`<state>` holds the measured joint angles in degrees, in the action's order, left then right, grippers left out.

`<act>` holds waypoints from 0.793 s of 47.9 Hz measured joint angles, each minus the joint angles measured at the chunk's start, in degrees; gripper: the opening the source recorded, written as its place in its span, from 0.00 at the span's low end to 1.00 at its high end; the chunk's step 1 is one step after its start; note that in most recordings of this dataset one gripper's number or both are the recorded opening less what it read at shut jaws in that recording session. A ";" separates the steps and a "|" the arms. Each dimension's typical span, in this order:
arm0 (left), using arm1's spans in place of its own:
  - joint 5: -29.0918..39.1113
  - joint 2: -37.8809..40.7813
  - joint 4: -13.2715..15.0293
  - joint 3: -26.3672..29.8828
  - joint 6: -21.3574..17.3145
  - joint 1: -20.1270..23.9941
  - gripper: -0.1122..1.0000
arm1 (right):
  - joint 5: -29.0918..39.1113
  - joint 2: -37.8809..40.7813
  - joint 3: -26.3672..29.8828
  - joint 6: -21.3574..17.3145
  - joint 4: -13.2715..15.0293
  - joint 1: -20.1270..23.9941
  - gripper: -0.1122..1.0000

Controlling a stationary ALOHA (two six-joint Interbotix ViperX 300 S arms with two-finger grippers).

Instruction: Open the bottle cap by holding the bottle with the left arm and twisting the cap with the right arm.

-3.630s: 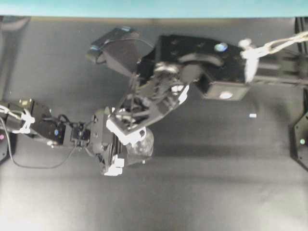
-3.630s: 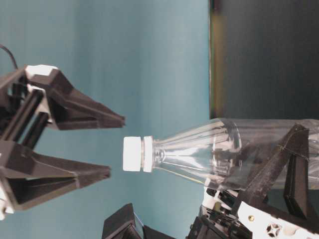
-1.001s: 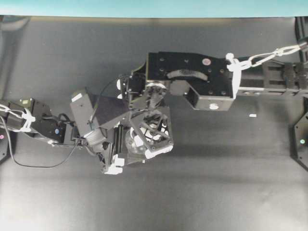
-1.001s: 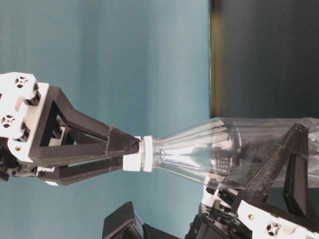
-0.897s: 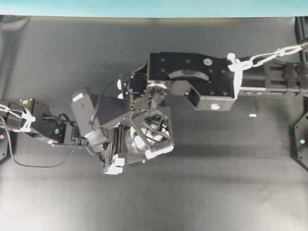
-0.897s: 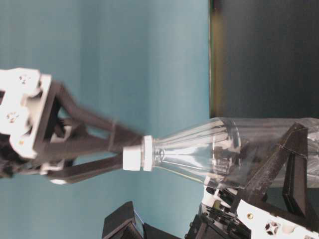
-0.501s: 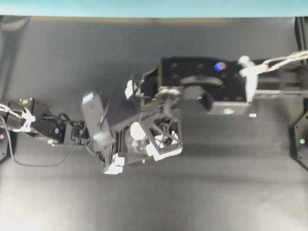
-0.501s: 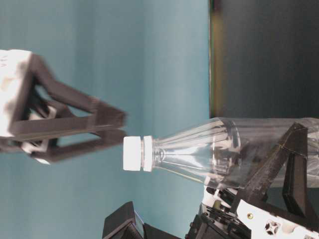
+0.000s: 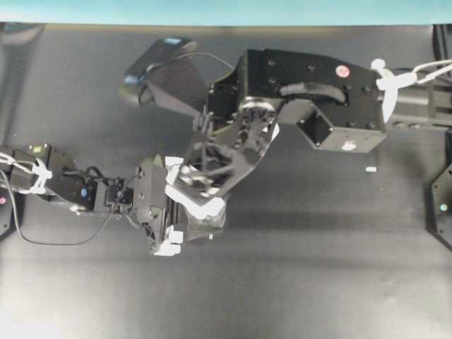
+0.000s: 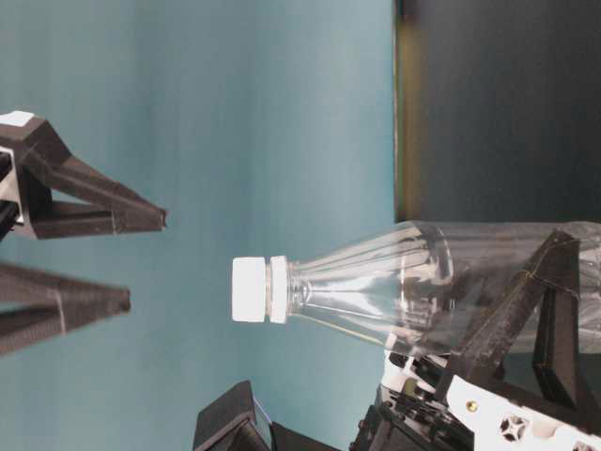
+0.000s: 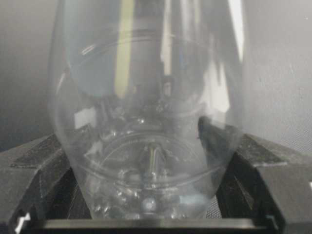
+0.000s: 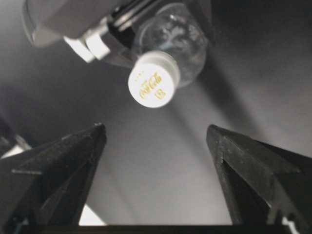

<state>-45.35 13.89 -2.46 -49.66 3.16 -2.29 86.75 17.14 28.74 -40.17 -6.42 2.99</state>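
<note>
The white bottle cap [image 12: 154, 79] will stay on when I give it a short twist, because it is still screwed onto the clear bottle's [image 12: 182, 62] neck.
The clear bottle [image 10: 404, 282] is held off the black table, its wide lower body [image 11: 146, 146] pressed between the two black fingers of my left gripper [image 11: 146, 161], which is shut on it. The white bottle cap [image 10: 249, 290] is still on the neck. My right gripper [image 10: 146, 261] is open wide, its two black fingertips a short way from the cap and not touching it. In the right wrist view the cap [image 12: 153, 85], with gold lettering on top, lies beyond the open right gripper [image 12: 156, 134]. From overhead the right gripper [image 9: 194, 191] covers the cap and most of the bottle [image 9: 213, 224].
A small white fleck of tape [image 9: 371, 169] lies on the table at the right. The right arm's boxy body [image 9: 318, 92] spans the upper middle. The left arm [image 9: 63, 187] reaches in from the left edge. A teal wall runs along the far edge.
The right gripper has let go of the cap, opened wide, drawn back from it and turned its wrist. The bottle and the left gripper have not moved.
</note>
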 measured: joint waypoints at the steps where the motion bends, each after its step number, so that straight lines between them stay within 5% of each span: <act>1: 0.00 0.00 0.00 0.00 0.00 -0.09 0.83 | -0.26 0.18 0.00 -0.88 0.00 0.09 0.82; 27: 0.00 0.09 0.00 0.09 0.00 -0.09 0.83 | -3.08 4.39 -2.02 -3.08 -0.09 0.62 0.78; 38: -0.09 0.00 0.00 0.09 0.00 -0.18 0.83 | -4.31 4.13 -3.43 -2.99 0.00 0.35 0.43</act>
<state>-45.44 13.89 -2.46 -49.57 3.16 -2.46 82.44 21.27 25.31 -43.15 -6.42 3.34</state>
